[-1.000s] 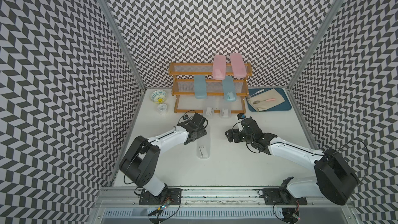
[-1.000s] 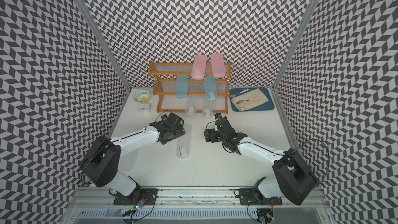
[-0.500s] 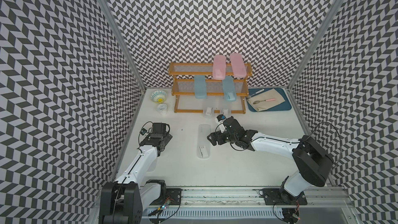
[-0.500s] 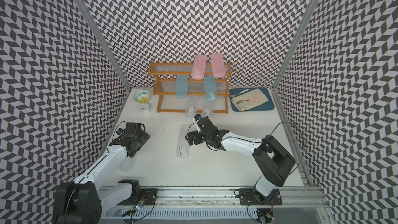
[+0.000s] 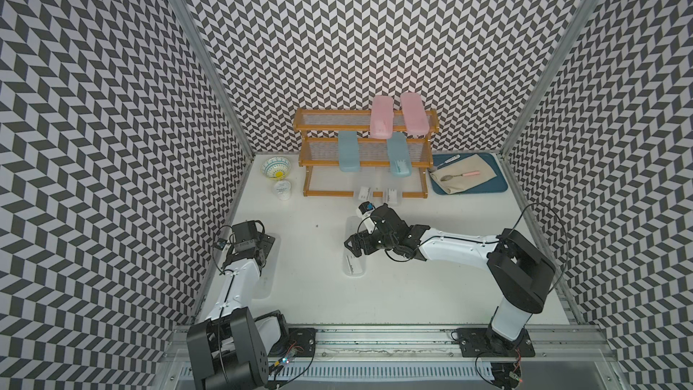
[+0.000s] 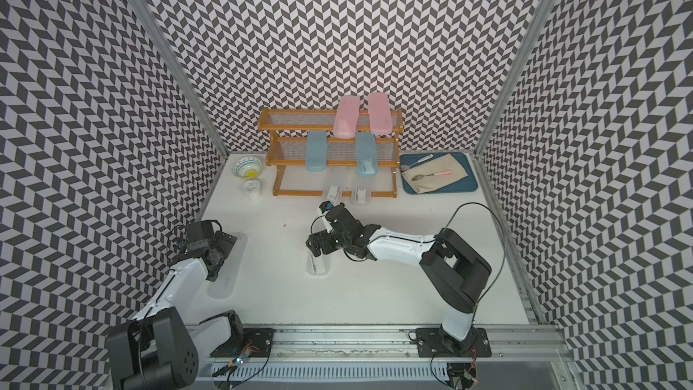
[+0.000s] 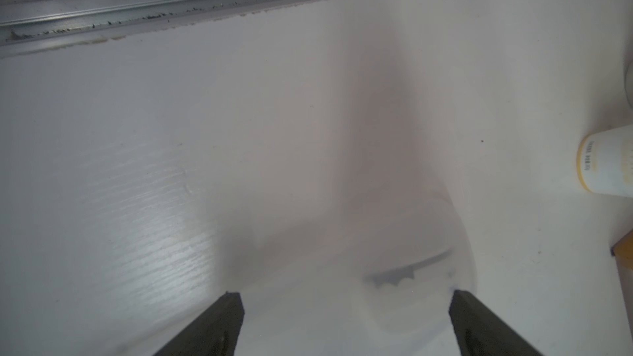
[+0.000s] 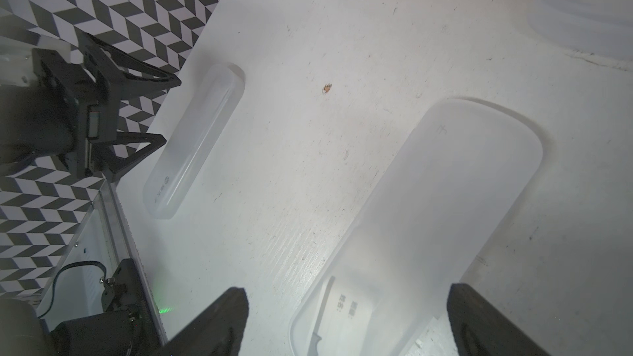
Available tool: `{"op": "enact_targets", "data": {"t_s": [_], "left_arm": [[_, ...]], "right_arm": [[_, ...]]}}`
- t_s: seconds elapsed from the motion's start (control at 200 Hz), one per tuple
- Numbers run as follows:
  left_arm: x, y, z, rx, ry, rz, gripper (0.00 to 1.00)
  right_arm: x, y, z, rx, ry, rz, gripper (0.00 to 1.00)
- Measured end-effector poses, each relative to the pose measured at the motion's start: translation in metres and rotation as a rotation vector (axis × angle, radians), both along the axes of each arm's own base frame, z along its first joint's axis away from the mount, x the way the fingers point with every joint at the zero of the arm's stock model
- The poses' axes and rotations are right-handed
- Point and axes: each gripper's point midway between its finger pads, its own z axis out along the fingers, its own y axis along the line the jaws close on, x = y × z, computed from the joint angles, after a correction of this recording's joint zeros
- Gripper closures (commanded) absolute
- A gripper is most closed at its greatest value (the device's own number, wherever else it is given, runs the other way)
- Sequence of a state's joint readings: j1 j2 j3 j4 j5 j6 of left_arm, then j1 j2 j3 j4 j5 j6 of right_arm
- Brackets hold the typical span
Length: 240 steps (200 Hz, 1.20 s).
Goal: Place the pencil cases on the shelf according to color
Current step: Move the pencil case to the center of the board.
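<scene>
My left gripper should slide the clear case (image 5: 267, 274) under it toward the middle of the table (image 5: 303, 263) before putting the clear case on the shelf. The clear case lies close to the wall and far from the shelf.
The shelf (image 5: 330, 129) stands at the back wall, with two pink pencil cases (image 5: 381, 117) on its top tier and two blue ones (image 5: 348, 151) on the middle tier. Two clear ones (image 5: 364, 193) poke out of the bottom tier. Another clear case (image 5: 354, 266) (image 8: 445, 200) lies mid-table. My right gripper (image 5: 356, 247) (image 8: 346, 297) hangs open above it, a finger on each side. A clear case (image 6: 225, 283) (image 8: 195, 142) lies by the left wall. My left gripper (image 6: 221, 253) (image 7: 346, 297) is open over its far end.
A patterned bowl (image 5: 275, 167) and a white cup (image 5: 282, 190) (image 7: 606, 166) stand left of the shelf. A blue tray (image 5: 498, 178) with a beige cloth and a pink-handled spoon (image 5: 459, 175) lies right of it. The left wall rail (image 7: 171, 1) runs close to my left gripper.
My left arm has pulled back from mid-table to the clear case by the left wall. My right arm has swung left over the middle clear case.
</scene>
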<state>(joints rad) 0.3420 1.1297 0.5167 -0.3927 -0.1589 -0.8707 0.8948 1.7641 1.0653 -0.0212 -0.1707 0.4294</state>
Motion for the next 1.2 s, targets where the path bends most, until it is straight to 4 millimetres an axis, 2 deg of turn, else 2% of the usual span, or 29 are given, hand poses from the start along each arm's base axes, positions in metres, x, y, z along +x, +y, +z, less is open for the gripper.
{"op": "enact_targets", "data": {"t_s": [0.115,0.23,0.446,0.526,0.666,0.781,1.042,1.202], "left_arm": [[0.001,0.004,-0.009,-0.006,0.025,-0.008,0.01],[0.003,-0.001,-0.019,-0.023,0.034,-0.046,0.01],[0.020,-0.005,-0.017,-0.009,-0.012,-0.097,0.01],[0.027,-0.019,-0.017,-0.005,-0.017,-0.150,0.01],[0.037,-0.062,-0.016,-0.012,-0.023,-0.282,0.01],[0.042,-0.089,-0.016,-0.020,-0.028,-0.359,0.01],[0.057,-0.122,-0.015,-0.018,-0.027,-0.432,0.01],[0.057,-0.135,-0.015,-0.026,-0.015,-0.463,0.01]], "right_arm": [[0.000,0.000,0.000,-0.001,-0.001,0.001,0.05],[0.001,-0.001,0.000,-0.006,-0.006,-0.005,0.05],[0.003,-0.010,-0.008,-0.038,-0.019,-0.035,0.04],[0.004,-0.015,-0.012,-0.057,-0.027,-0.046,0.04],[0.006,-0.023,-0.014,-0.086,-0.048,-0.068,0.04],[0.011,-0.029,-0.015,-0.105,-0.060,-0.094,0.04],[0.016,-0.049,-0.016,-0.141,-0.035,-0.187,0.00],[0.014,-0.049,-0.016,-0.127,-0.007,-0.216,0.00]]}}
